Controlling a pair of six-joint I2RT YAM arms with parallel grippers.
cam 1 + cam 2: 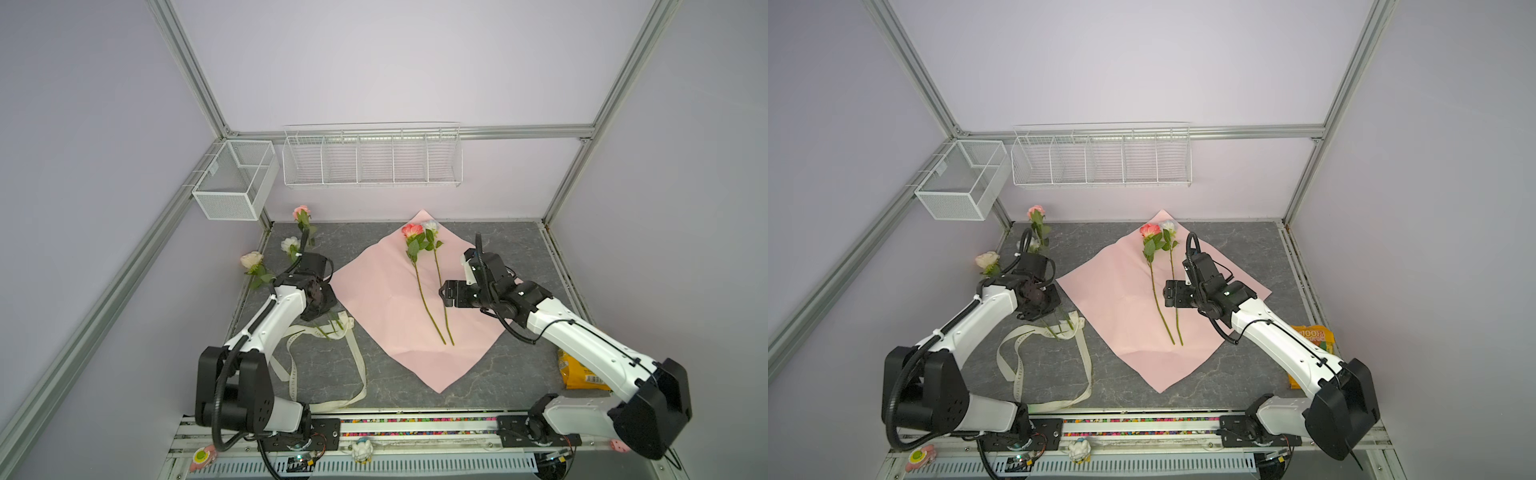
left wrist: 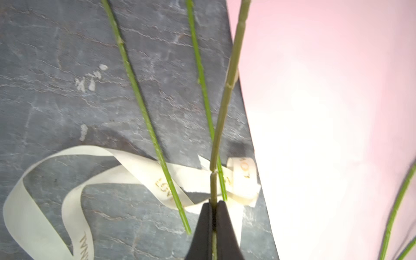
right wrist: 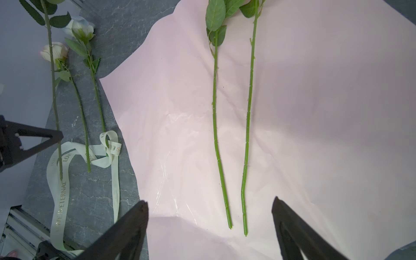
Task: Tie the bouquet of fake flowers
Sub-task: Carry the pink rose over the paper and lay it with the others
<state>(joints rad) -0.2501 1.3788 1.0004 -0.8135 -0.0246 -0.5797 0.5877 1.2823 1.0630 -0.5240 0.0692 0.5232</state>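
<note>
My left gripper should keep carrying the pink rose until it lies between the rose stems on the paper (image 1: 432, 286), because the pink rose's bloom (image 1: 301, 212) faces the back like the coral rose's.
The fake flowers of the bouquet lie as single stems. A coral rose (image 1: 411, 230) and a pale blue rose (image 1: 431, 225) rest side by side on the spread pink paper (image 1: 374, 291). At the left are a pink rose (image 1: 301, 212), a white rose (image 1: 290, 244) and a cream rose (image 1: 251, 259). My left gripper (image 2: 213, 202) is shut on the pink rose's olive stem (image 2: 227, 94), near its lower end, over the cream ribbon (image 2: 45, 202). My right gripper (image 3: 209, 201) hangs open above the paper, just short of the two stem ends (image 3: 229, 225).
The long printed ribbon (image 1: 357, 357) loops over the grey table left of the paper. A yellow packet (image 1: 575, 370) lies under the right arm. A mesh basket (image 1: 235, 178) hangs on the left wall and a wire rack (image 1: 372, 158) on the back wall.
</note>
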